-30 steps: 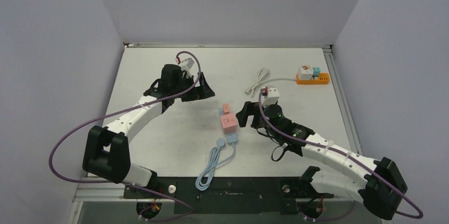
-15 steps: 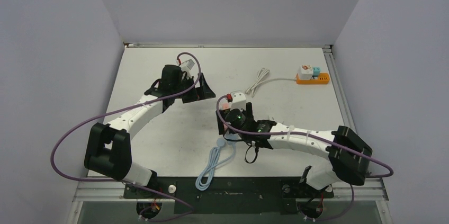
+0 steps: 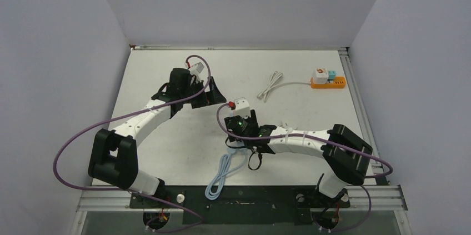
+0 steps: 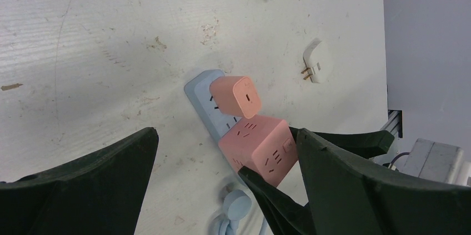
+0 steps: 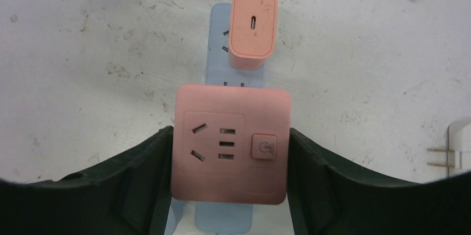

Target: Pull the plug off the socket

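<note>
My right gripper is holding the pink cube plug while the light blue socket strip [image 5: 219,73] lies unheld, so my left gripper should grip the socket strip's far end [image 4: 201,81] firmly before the pull.
A light blue socket strip [image 5: 218,63] lies on the table with a pink cube plug [image 5: 230,146] and a small pink charger [image 5: 254,28] standing in it. My right gripper [image 5: 229,132] reaches down over the cube, and its black fingers [image 5: 147,174] press against the cube's two opposite sides. In the top view the right wrist [image 3: 240,125] covers the strip. My left gripper [image 3: 214,95] hangs open farther back and left, apart from the strip. Its own view shows the cube [image 4: 258,146] and the charger [image 4: 236,96] between its spread fingers [image 4: 105,174].
The strip's blue cable [image 3: 222,173] coils toward the near edge. A loose white plug [image 4: 315,67] lies right of the strip. At the back right sits an orange socket strip [image 3: 327,83] with a bundled white cord [image 3: 271,86].
My right arm has swung left from beside the strip to above the pink cube, and its jaws have closed in on the cube's sides. The left arm has stayed put.
</note>
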